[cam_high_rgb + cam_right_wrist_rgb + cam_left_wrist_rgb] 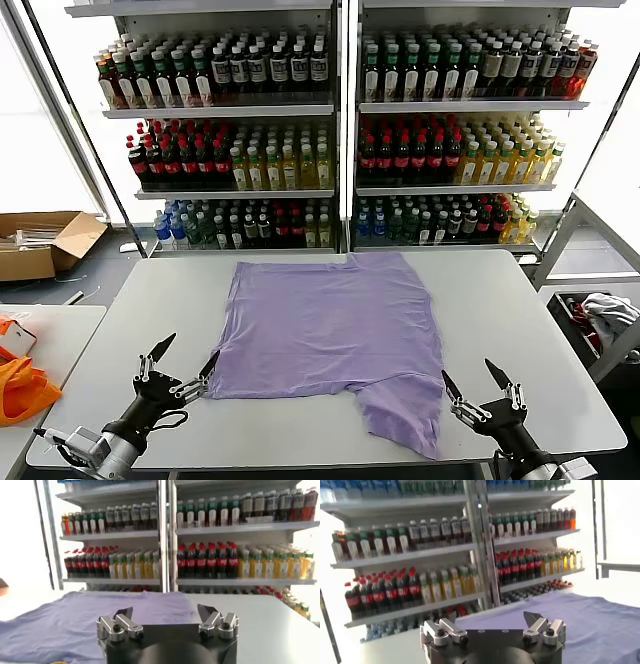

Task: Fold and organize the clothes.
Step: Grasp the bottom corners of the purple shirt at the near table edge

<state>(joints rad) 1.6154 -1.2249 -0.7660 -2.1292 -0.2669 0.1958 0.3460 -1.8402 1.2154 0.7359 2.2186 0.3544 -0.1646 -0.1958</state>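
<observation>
Next, I take the T-shirt's near corner (pixel 217 391) with my left gripper and pull it closer before folding, because the lavender T-shirt's far side (pixel 292 266) lies close to the white table's far edge.
The lavender T-shirt (pixel 330 325) lies spread flat on the white table (pixel 510 300), plain side up, with one sleeve (pixel 405 415) hanging toward the near edge. My left gripper (pixel 187 362) is open, just off the shirt's near left corner, well above the table. My right gripper (pixel 470 378) is open, just right of the near sleeve. The shirt also shows in the left wrist view (pixel 580 620) and in the right wrist view (pixel 75 617), beyond each open gripper (pixel 492 622) (pixel 165 614).
Shelves of drink bottles (pixel 340 130) stand behind the table. A bright orange fabric item (pixel 20 385) lies on a side table at the left. A cardboard box (pixel 40 243) sits on the floor at the left. A white-grey bundle with red (pixel 600 315) lies at the right.
</observation>
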